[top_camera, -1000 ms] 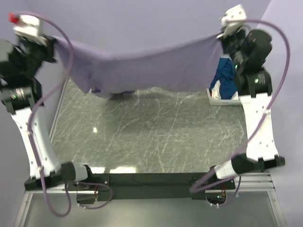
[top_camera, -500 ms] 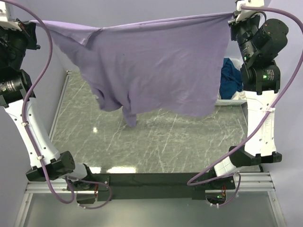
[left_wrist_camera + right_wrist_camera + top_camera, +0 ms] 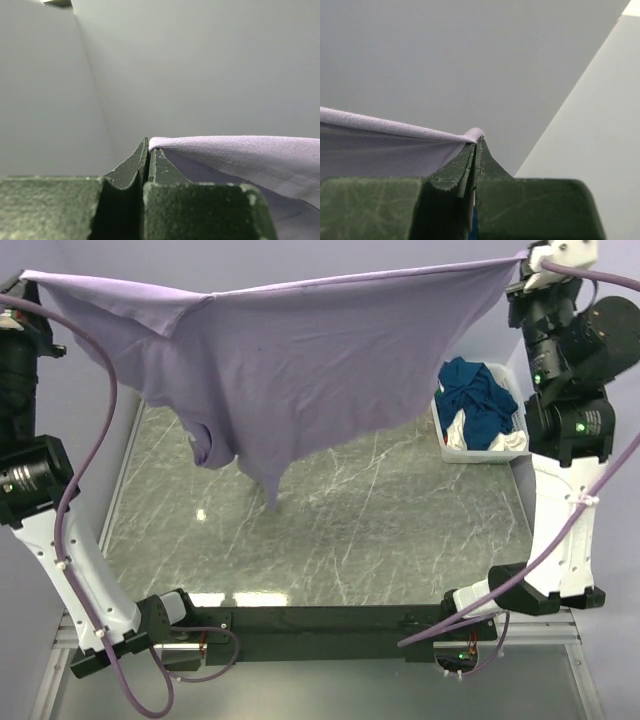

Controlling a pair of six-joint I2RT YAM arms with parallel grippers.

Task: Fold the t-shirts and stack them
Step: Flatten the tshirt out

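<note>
Both of the robot's grippers should swing the lilac t-shirt's lower part down onto the table's far side (image 3: 375,447) and pull the t-shirt's held edge closer, because that lower part hangs down to a point (image 3: 268,478).
A pale lilac t-shirt (image 3: 320,370) hangs stretched high above the table, held by its top edge at both ends. My left gripper (image 3: 28,280) at the top left is shut on one corner; in the left wrist view the lilac t-shirt (image 3: 240,150) runs out from my left gripper (image 3: 148,146). My right gripper (image 3: 528,262) at the top right is shut on the other corner, and the lilac t-shirt (image 3: 380,142) leaves my right gripper (image 3: 476,141) leftward. The shirt's lower part droops to a point over the table. Dark teal-blue and white t-shirts (image 3: 478,405) lie in the basket.
A white plastic basket (image 3: 468,452) stands at the table's right edge, beside the right arm. The marbled grey-green table top (image 3: 350,530) lies below the hanging shirt. Lilac walls close in the back and both sides.
Both arms have risen and spread farther apart, lifting the lilac t-shirt off the table and pulling its top edge taut. The basket, partly hidden before, now shows.
</note>
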